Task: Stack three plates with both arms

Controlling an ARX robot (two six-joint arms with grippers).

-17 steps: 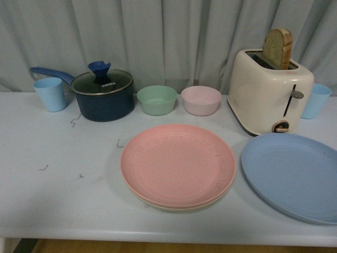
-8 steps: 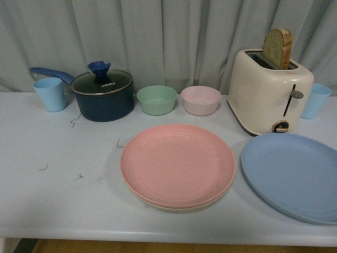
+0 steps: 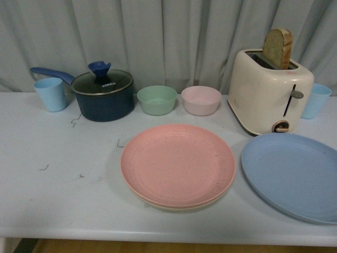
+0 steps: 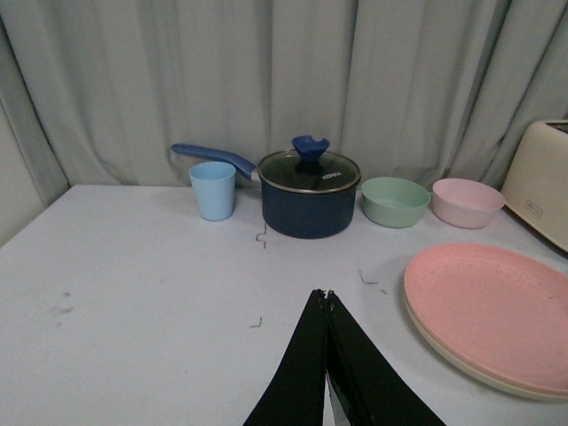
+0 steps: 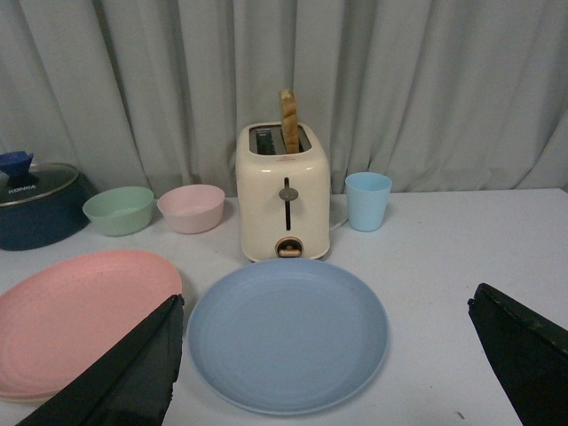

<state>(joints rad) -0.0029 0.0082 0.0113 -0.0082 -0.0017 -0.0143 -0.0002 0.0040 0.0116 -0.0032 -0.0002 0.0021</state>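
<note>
Black marks (image 3: 120,143) are scattered on the white table around the plates, so the robot should expect another mark hidden under the blue plate (image 3: 293,176) when it lifts that plate.
The pink plate (image 3: 177,164) lies on the beige plate (image 3: 174,207), whose rim shows under it, at the table's middle front. The blue plate (image 3: 292,174) lies alone to their right, in front of the toaster. Neither gripper shows in the front view. In the left wrist view my left gripper (image 4: 325,295) is shut and empty above bare table, left of the pink plate (image 4: 497,311). In the right wrist view my right gripper (image 5: 324,311) is wide open, its fingers (image 5: 133,373) either side of the blue plate (image 5: 287,333), raised short of it.
A dark blue pot (image 3: 102,95) with a long handle, a light blue cup (image 3: 51,94), a mint-green bowl (image 3: 157,99) and a pale pink bowl (image 3: 201,100) stand along the back. A cream toaster (image 3: 268,97) with bread and another blue cup (image 3: 317,100) stand at back right.
</note>
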